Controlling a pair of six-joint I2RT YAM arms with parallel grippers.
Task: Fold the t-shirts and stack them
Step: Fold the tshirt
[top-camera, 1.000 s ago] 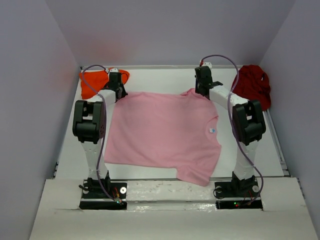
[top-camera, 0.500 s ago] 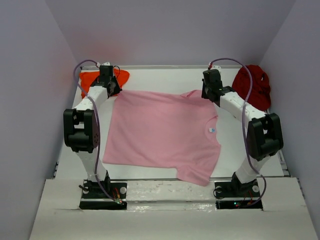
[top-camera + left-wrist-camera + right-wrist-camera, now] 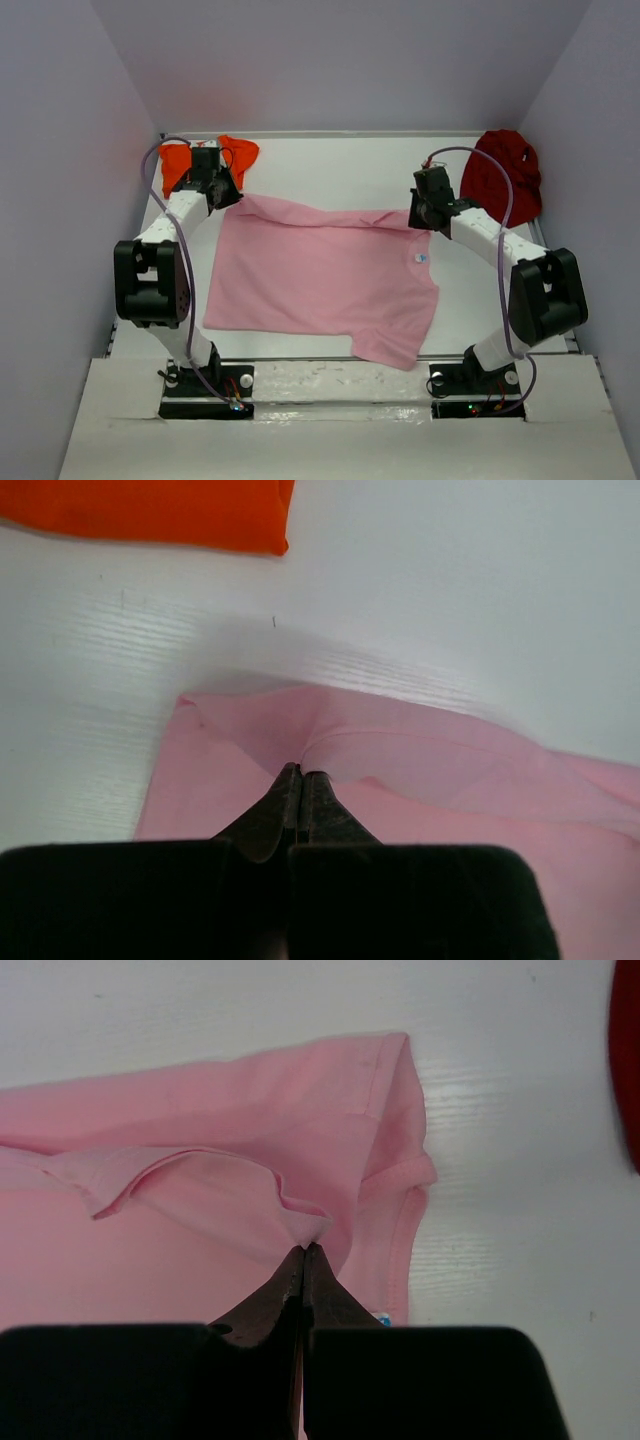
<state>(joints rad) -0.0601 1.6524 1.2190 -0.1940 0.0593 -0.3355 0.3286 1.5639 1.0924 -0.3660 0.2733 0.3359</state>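
The pink t-shirt's far edge [image 3: 284,209] runs at a slant toward the orange t-shirt. Next, my left gripper pulls its held corner back over the pink body [image 3: 236,244] before it opens.
A light pink t-shirt [image 3: 320,280] lies spread across the middle of the white table, its far edge lifted and folded toward me. My left gripper [image 3: 228,196] is shut on the pink t-shirt [image 3: 420,770] at its far left corner. My right gripper [image 3: 420,214] is shut on the pink t-shirt [image 3: 220,1130] at its far right corner, beside the collar. A bright orange t-shirt [image 3: 178,162] lies bunched at the far left, just beyond the left gripper, and shows as an orange t-shirt [image 3: 150,510] in the left wrist view. A dark red t-shirt [image 3: 505,172] is crumpled at the far right.
Grey walls [image 3: 60,200] close in the white table [image 3: 340,165] on three sides. A raised white ledge [image 3: 330,380] runs along the near edge by the arm bases. The shirt's near right sleeve [image 3: 395,345] reaches the near table edge.
Both grippers have pulled the pink t-shirt's far edge toward the near side, folding it over. Both arms have swung outward and lower. The orange and dark red shirts have not moved.
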